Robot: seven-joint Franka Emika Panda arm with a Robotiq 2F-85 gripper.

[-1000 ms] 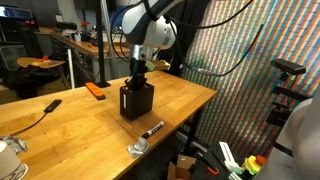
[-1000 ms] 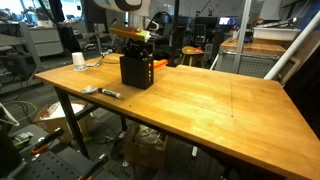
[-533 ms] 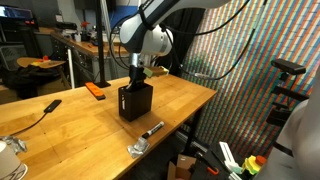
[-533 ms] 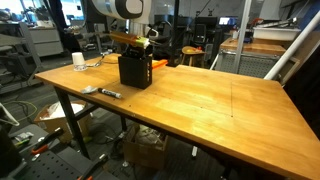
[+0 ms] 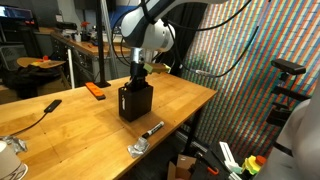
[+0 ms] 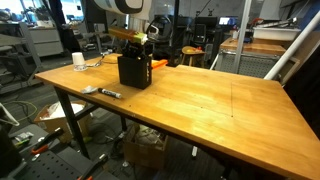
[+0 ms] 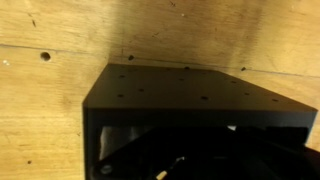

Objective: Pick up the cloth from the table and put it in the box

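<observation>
I should go up next, as my fingers are inside the black box's open top [image 5: 130, 86] and need to clear the box's sides [image 5: 136, 104] before I open them.
The black perforated box [image 5: 135, 104] stands on the light-brown wooden table [image 5: 185, 95] near its edge; both also show in an exterior view, the box [image 6: 133, 72] and the table [image 6: 210, 100]. My gripper [image 5: 138, 80] reaches straight down into the box's open top, and its fingertips are hidden inside. It also shows from the far side [image 6: 134, 47]. The wrist view looks down on the box [image 7: 180, 95], whose inside is dark, with table [image 7: 50, 100] around it. A bit of white cloth shows inside the box in the wrist view.
A black marker [image 5: 152, 129] and a crumpled piece of foil [image 5: 137, 148] lie near the table's front edge. A flat orange object [image 5: 96, 90] lies behind the box. A black corded tool [image 5: 45, 107] and a white cup [image 6: 78, 60] are at the table's far end.
The arm and the box have shifted very slightly sideways. The gripper stays down inside the box.
</observation>
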